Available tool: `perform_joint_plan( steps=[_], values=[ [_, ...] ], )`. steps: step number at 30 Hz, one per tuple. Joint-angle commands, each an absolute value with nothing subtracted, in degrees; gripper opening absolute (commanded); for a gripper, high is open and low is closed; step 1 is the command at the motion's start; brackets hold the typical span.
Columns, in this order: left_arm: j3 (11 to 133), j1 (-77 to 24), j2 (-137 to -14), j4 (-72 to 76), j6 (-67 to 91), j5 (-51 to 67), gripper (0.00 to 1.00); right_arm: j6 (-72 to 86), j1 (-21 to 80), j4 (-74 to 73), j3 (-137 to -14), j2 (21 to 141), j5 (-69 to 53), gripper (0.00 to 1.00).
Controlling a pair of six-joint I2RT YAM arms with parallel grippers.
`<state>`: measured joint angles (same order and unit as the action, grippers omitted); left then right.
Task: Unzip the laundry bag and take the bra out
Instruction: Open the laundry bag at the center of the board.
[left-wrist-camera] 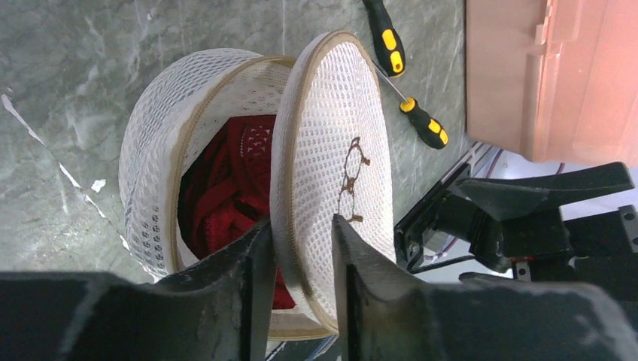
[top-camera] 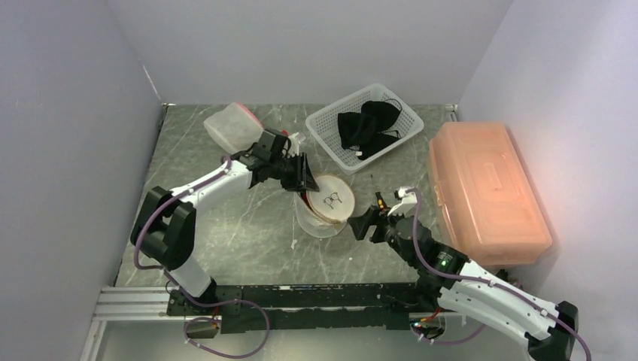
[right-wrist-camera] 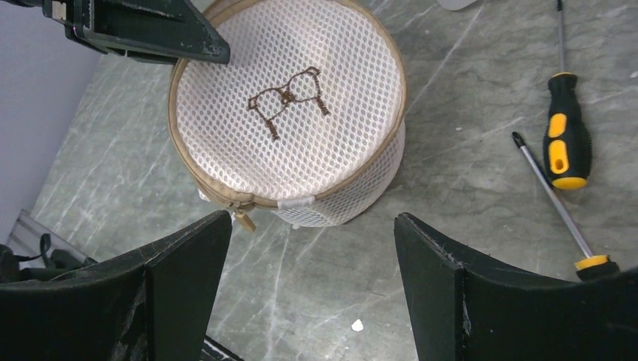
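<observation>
I should take the lid with my right gripper before my left gripper pulls the bag's rim (left-wrist-camera: 180, 158) open, because the lid in my left gripper (left-wrist-camera: 335, 143) leans over the red bra.
The round white mesh laundry bag (top-camera: 325, 214) stands mid-table, unzipped, with its lid (left-wrist-camera: 331, 143) tipped up on edge. A red bra (left-wrist-camera: 226, 188) lies inside the bag body (left-wrist-camera: 150, 165). My left gripper (top-camera: 305, 180) (left-wrist-camera: 301, 219) straddles the lid's rim, one finger inside the bag and one on the printed outer face, closing on the lid. In the right wrist view the bag (right-wrist-camera: 293, 98) shows its brown bra print and tan zipper pull (right-wrist-camera: 244, 219). My right gripper (top-camera: 369, 222) (right-wrist-camera: 312, 216) hovers open just short of the bag, holding nothing.
A white basket (top-camera: 391, 139) with black garments stands at the back. An orange lidded box (top-camera: 481, 188) fills the right side. Two yellow-black screwdrivers (right-wrist-camera: 566, 139) (right-wrist-camera: 553, 199) lie to the right of the bag. A clear container (top-camera: 233, 124) sits at the back left.
</observation>
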<state>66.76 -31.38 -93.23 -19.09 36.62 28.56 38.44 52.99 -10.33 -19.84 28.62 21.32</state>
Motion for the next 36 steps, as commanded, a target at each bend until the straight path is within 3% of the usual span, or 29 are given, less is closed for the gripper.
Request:
perform_joint_plan(
  steps=[1,7,8,17,25,36],
  values=[
    [66.45,-32.04,-93.20,-16.67,36.18,30.96,0.32,36.55,52.90,-12.44,-22.37,26.81,24.08,0.83],
    [67.50,-31.97,-86.82,-22.90,31.76,25.53,0.04,34.98,52.91,-14.72,-24.14,25.00,25.82,0.83],
    [68.31,-31.99,-85.15,-24.93,30.59,23.38,0.03,34.76,52.87,-14.87,-24.31,24.89,25.94,0.83],
    [69.39,-33.52,-73.16,-31.14,20.20,2.50,0.03,36.35,52.91,-12.74,-26.30,29.41,26.41,0.84],
    [62.41,-46.76,-68.83,-16.56,7.88,-13.44,0.03,48.21,51.00,-20.36,-34.15,32.91,29.79,0.91],
    [54.68,-65.37,-70.12,1.15,-10.05,-31.78,0.03,58.38,47.22,-23.32,-39.92,32.59,19.09,0.96]
  ],
)
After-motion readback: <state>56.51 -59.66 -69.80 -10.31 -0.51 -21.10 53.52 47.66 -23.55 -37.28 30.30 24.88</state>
